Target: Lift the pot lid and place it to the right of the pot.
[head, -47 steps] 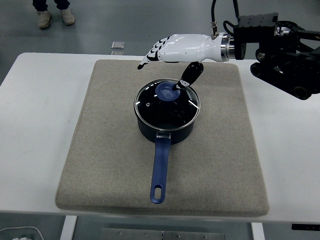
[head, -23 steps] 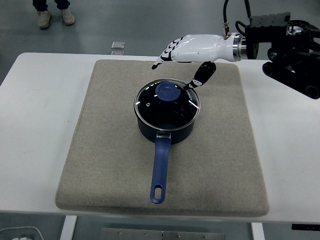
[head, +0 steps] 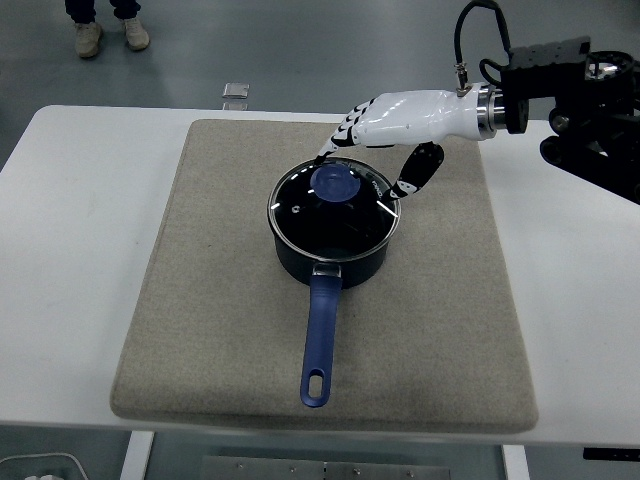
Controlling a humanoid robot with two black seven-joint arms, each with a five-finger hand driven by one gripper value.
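I see only plain darkness through the glass lid (head: 333,232), so I should find an empty pot (head: 304,265) when I raise the lid by its blue knob.
A dark blue pot (head: 333,250) with a long blue handle (head: 319,340) sits on a beige mat (head: 200,300). Its glass lid (head: 300,215) with a blue round knob (head: 336,183) rests on the pot. My right hand (head: 375,150), white with black finger pads, hovers just above and behind the lid's right rear edge. Its fingers are spread and hold nothing; the thumb (head: 413,175) hangs down beside the lid's right rim. The left arm is out of view.
The mat covers the middle of the white table (head: 70,250). A small clear object (head: 237,90) lies on the floor beyond the table's far edge. A person's feet (head: 108,35) show at the top left.
My right hand has drawn back to the right and lowered a little; its thumb moved off the lid's knob to beside the lid's right rim. The lid and pot have not moved.
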